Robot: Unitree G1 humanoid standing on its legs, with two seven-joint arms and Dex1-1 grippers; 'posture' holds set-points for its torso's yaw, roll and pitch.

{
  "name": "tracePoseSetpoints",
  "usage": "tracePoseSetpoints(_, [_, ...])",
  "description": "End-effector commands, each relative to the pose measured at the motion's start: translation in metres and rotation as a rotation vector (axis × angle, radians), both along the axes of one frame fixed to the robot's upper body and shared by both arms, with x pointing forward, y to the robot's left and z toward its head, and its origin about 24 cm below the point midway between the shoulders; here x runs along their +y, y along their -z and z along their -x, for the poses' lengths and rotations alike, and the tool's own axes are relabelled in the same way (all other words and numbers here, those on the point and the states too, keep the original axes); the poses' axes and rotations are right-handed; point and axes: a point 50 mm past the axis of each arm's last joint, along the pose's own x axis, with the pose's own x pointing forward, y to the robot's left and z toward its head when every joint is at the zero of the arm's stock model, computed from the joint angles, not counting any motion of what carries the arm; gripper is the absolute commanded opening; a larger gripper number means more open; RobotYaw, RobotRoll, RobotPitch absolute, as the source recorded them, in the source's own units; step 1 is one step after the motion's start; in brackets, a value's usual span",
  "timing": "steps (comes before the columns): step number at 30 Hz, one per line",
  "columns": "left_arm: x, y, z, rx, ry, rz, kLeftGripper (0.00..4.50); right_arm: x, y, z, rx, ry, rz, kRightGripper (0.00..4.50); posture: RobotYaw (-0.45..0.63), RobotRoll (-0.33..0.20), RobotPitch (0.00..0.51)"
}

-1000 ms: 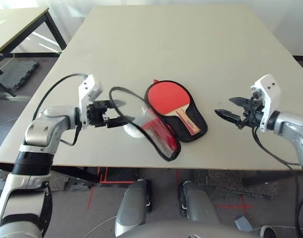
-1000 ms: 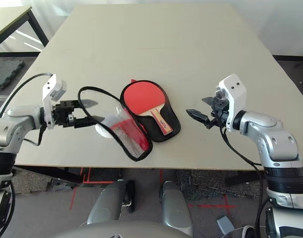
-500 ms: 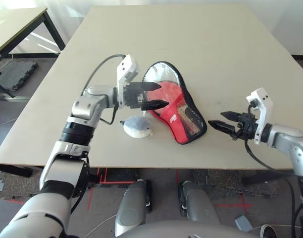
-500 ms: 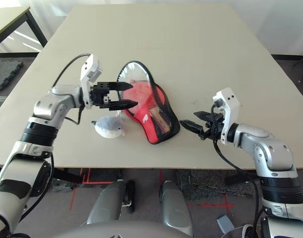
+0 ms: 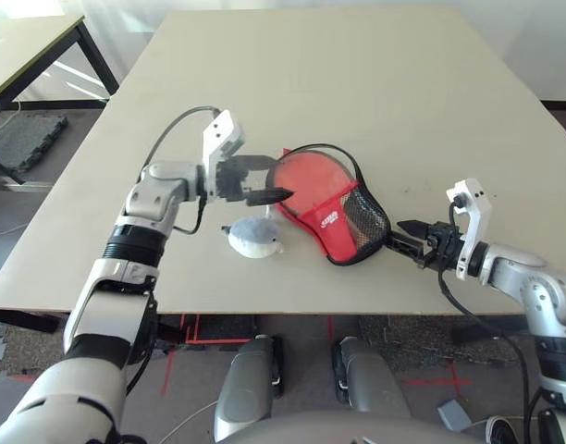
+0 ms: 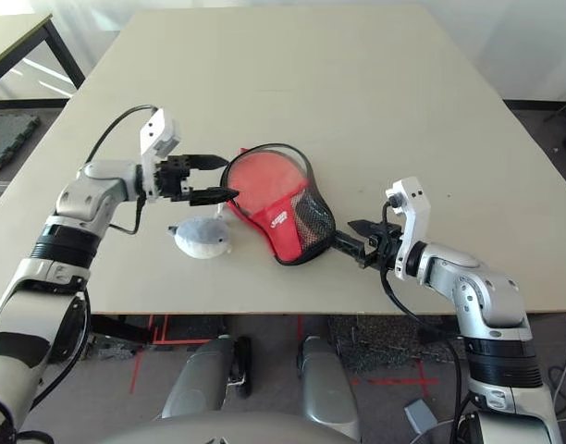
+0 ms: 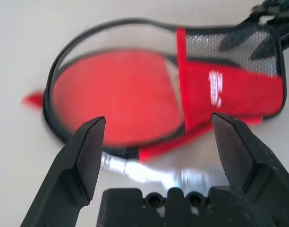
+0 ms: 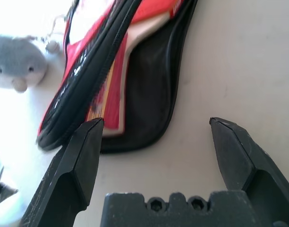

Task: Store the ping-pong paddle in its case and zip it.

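Next, I pinch the mesh pocket's edge [image 5: 387,218] with my right gripper and pull the case closer before zipping, because the lid stands raised [image 8: 71,120] above the bottom side at the case's narrow end.
The case [image 5: 343,217] lies mid-table with its lid folded over, red logo panel and black mesh pocket [image 7: 229,45] up. The ping-pong paddle is inside: its red face [image 5: 306,176] shows at the round end, and its wooden handle [image 8: 128,45] shows in the gap where the lid stands slightly raised. My left gripper [image 5: 267,178] hovers open at the case's round left edge, with nothing between its fingers [image 7: 88,146]. My right gripper [image 5: 405,237] is open just right of the narrow end, pointing at it; in its wrist view [image 8: 156,125] the inside of the case's black bottom half lies ahead.
A pale grey plush toy [image 5: 252,239] lies on the table just left of the case, near the front edge, below my left gripper. The table [image 5: 357,83] stretches away behind the case. A second table [image 5: 24,46] stands at the far left.
The case's lid, flopped open to the left a second ago, has been swung over and now lies on the paddle. My right gripper has moved in toward the narrow end.
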Motion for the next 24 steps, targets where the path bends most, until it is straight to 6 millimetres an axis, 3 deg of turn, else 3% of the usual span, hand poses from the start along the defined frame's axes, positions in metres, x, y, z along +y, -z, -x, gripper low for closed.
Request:
tracePoseSetpoints(1, [0.009, -0.002, 0.008, 0.006, -0.021, 0.006, 4.5, -0.026, -0.014, 0.007, -0.019, 0.021, 0.011, 4.46, 0.09, 0.0, 0.129])
tracePoseSetpoints(9, [0.018, -0.002, 0.015, 0.016, -0.062, 0.003, 4.5, -0.038, -0.021, 0.015, 0.007, -0.015, -0.013, 4.46, 0.08, 0.0, 0.128])
tracePoseSetpoints(24, [0.022, -0.005, 0.021, 0.009, -0.095, 0.004, 4.5, 0.008, 0.021, -0.003, 0.078, -0.076, -0.084, 4.46, 0.14, 0.0, 0.11])
